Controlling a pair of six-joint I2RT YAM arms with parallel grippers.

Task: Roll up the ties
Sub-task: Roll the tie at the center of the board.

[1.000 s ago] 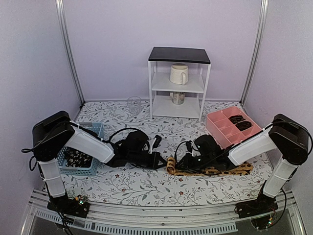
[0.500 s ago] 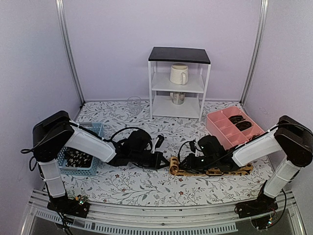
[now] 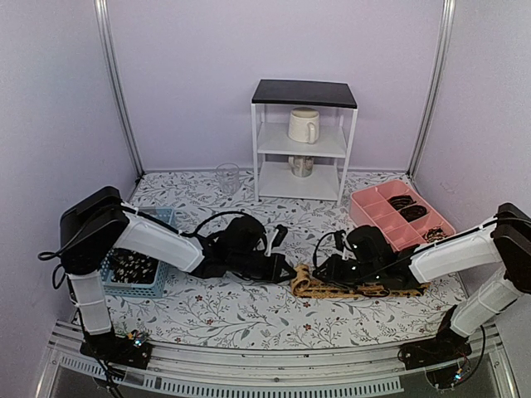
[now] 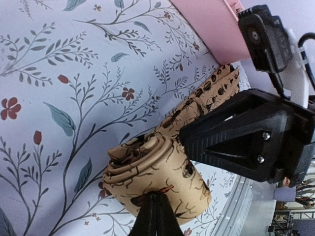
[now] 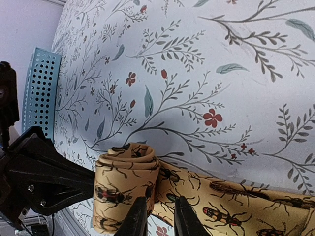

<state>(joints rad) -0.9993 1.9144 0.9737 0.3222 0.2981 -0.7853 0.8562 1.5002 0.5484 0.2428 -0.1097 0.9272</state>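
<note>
The roll's layers (image 4: 129, 156) are sticking out unevenly from its edge, so my left gripper should open, go around the roll (image 4: 165, 179) and squeeze both edges even while my right gripper keeps it steady.
A tan-orange tie (image 3: 365, 289) with dark insect figures lies on the floral table, its left end wound into a roll (image 3: 301, 279). In the left wrist view my left gripper (image 4: 156, 197) is shut, tips touching the near side of the roll (image 4: 162, 169). From the right, my right gripper (image 5: 157, 216) stands nearly closed at the seam where the roll (image 5: 123, 184) meets the flat stretch (image 5: 246, 199), one finger (image 5: 138, 216) on the roll and the other on the flat part. Black speckled ties (image 3: 131, 267) lie in the blue basket.
The blue mesh basket (image 3: 158, 217) stands at the left. A pink divided tray (image 3: 372, 217) at the right holds dark rolls (image 3: 411, 207). A white shelf (image 3: 303, 141) with a mug and a clear glass (image 3: 226, 177) stand at the back.
The roll has travelled right along the tie, and both grippers have moved right with it. The flat stretch is shorter.
</note>
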